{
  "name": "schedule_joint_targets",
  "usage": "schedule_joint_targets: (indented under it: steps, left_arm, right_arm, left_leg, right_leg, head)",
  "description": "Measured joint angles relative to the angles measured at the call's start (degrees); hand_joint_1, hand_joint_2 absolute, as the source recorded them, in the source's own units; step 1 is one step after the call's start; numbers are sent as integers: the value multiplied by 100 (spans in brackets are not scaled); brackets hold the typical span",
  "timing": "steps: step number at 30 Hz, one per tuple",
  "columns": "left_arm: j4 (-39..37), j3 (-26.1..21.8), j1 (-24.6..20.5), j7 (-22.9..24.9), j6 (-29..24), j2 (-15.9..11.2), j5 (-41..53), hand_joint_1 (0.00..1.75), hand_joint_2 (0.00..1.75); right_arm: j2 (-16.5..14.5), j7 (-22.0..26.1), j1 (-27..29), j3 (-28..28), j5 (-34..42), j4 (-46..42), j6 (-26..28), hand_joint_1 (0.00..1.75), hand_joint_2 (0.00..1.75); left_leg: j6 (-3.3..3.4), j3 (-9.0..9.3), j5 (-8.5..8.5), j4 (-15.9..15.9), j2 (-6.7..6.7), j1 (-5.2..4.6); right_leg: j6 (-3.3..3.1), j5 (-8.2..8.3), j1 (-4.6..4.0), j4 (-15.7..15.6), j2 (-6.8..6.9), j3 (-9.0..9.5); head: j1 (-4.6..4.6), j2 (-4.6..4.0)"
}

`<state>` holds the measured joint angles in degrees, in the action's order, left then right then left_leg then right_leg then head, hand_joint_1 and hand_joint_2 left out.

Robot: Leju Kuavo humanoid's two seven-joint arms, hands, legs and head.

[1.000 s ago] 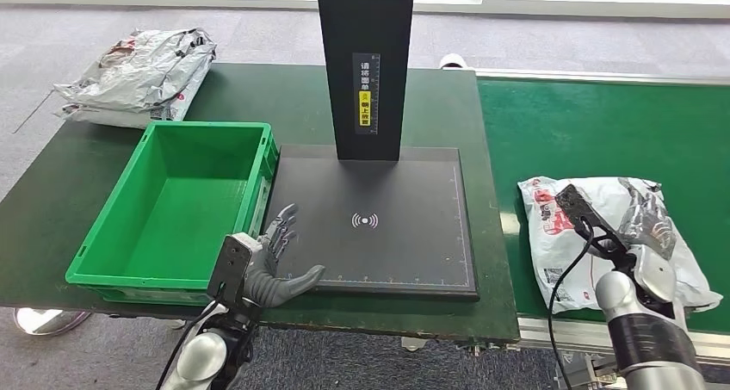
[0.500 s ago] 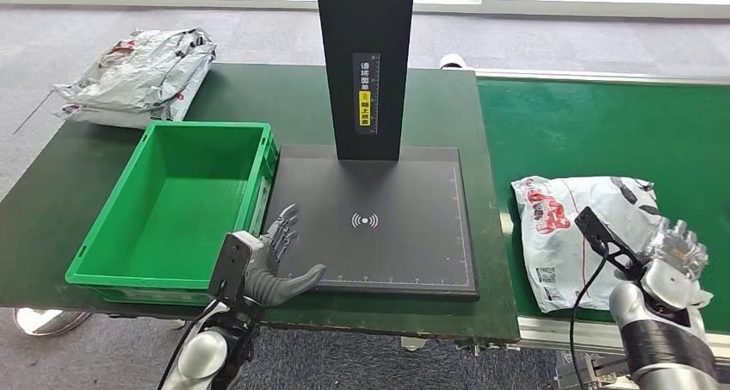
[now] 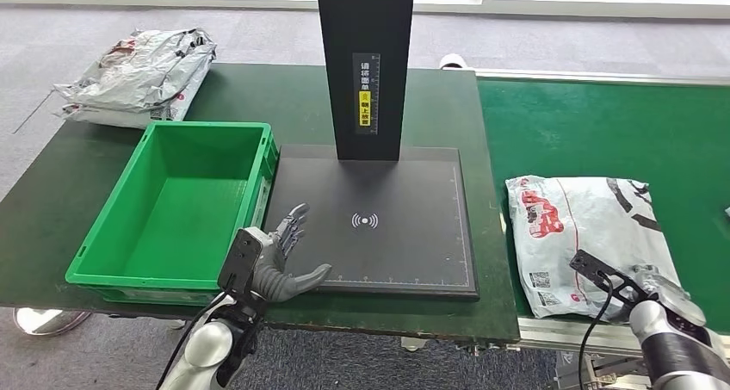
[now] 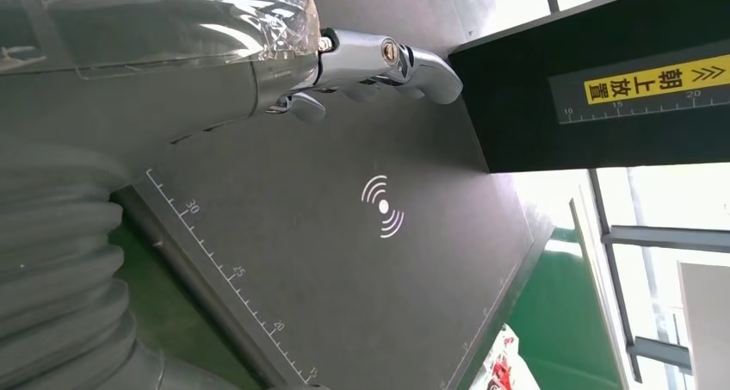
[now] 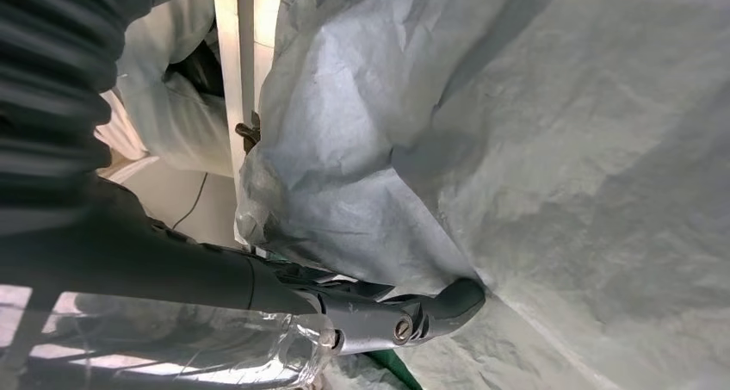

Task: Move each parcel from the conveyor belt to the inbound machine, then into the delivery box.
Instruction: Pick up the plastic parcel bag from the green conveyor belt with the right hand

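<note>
The thin plastic is wrinkled and slack (image 3: 628, 254) close to the robot's right gripper, so the parcel (image 3: 575, 235) will crumple together and sag when the robot carries it to the delivery box.
A white and grey plastic parcel (image 3: 585, 222) with red print lies on the green conveyor belt (image 3: 603, 123). My right hand (image 3: 665, 288) is low at the parcel's near right corner. In the right wrist view its fingers (image 5: 430, 308) are stretched out against the crumpled grey parcel (image 5: 559, 149); the thumb's tip is out of view. My left hand (image 3: 280, 256) hovers with fingers spread and nothing in it over the near left corner of the black scanner pad (image 3: 405, 252). The left wrist view has the left hand (image 4: 361, 58) above the pad (image 4: 387, 269).
The green delivery box (image 3: 207, 128) stands left of the pad with nothing in it. The scanner's black column (image 3: 363, 63) rises behind the pad. Several grey parcels (image 3: 138, 76) are piled at the table's far left. A metal rail (image 3: 551, 325) edges the belt.
My right hand has drawn back from on top of the parcel to its near edge and dropped lower. The parcel has shifted slightly left. The left hand has edged forward a little.
</note>
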<state>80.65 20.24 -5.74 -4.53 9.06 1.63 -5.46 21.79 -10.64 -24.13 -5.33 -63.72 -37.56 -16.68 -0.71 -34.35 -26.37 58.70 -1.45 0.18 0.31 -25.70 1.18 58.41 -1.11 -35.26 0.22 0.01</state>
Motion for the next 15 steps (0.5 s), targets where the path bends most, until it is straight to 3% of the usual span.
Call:
schedule_joint_targets:
  steps: [2,3,6,7,15]
  left_arm:
    - [-56,2,-31,-39,1,-2,-2,0,175]
    - [-82,2,-46,-58,1,-2,-4,0,175]
    - [-148,2,-89,-101,1,-5,-11,0,175]
    - [-170,2,-105,-117,1,-5,-13,0,175]
    - [-255,3,-155,-169,-26,-5,-17,0,175]
  right_arm:
    - [44,109,0,36,16,1,-226,1,175]
    - [66,174,-3,69,21,1,-340,14,175]
    - [141,396,-20,209,78,4,-680,144,175]
    - [169,468,-26,263,107,9,-773,175,175]
    - [299,664,-142,658,266,83,-898,175,175]
  left_leg:
    - [0,0,0,0,-2,0]
    - [0,1,0,0,-2,0]
    - [1,5,0,1,-1,0]
    - [1,6,0,2,-1,0]
    - [4,21,-2,4,-1,0]
  right_leg:
    - [0,0,0,0,1,3]
    - [0,0,0,0,1,4]
    - [1,0,0,-1,1,9]
    - [1,0,-1,-1,1,11]
    - [1,0,-2,-2,1,27]
  head:
    - [0,1]
    - [0,1]
    - [0,1]
    - [0,1]
    - [0,1]
